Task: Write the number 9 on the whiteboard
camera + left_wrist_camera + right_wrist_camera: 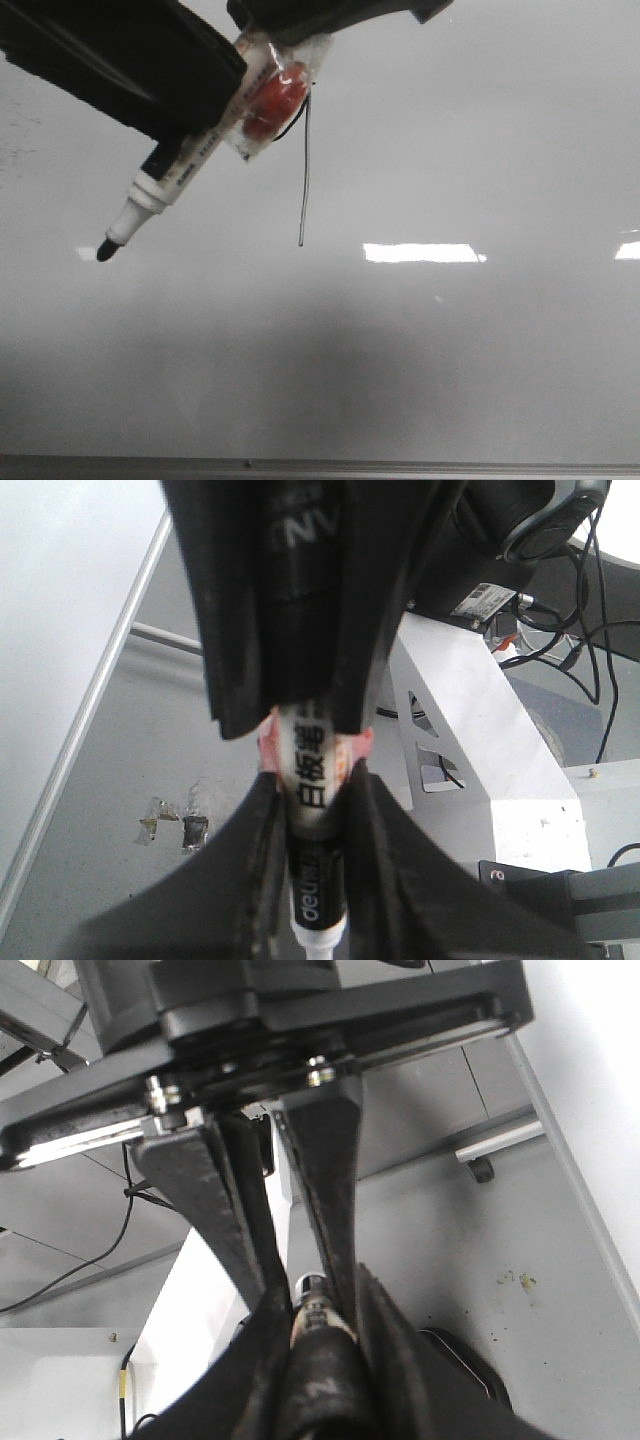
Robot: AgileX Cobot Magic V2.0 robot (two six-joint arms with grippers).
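Next, my right gripper opens and moves away from the pen's upper end (pixel 256 52) before my left gripper takes the pen away, since both grippers hold the pen (pixel 203 147).
The whiteboard (pixel 450 350) fills the front view. On it, a thin black stem of the number 9 (pixel 304 180) runs down; its loop is mostly hidden behind a red object fixed with clear tape (pixel 275 100) to the marker pen (pixel 165 190). The pen slants down-left, its black tip (pixel 105 250) left of the stem. My left gripper (pixel 195 135) is shut on the pen, which shows between its fingers in the left wrist view (pixel 312 770). My right gripper (pixel 270 40) closes on the pen's upper end; in the right wrist view a dark barrel (pixel 318 1310) sits between its jaws.
The board's grey metal bottom edge (pixel 320 468) runs along the bottom. Bright light reflections (pixel 420 252) lie on the board. The left wrist view shows a white robot base (pixel 480 740), cables and the board's edge (pixel 90 710) over a grey floor.
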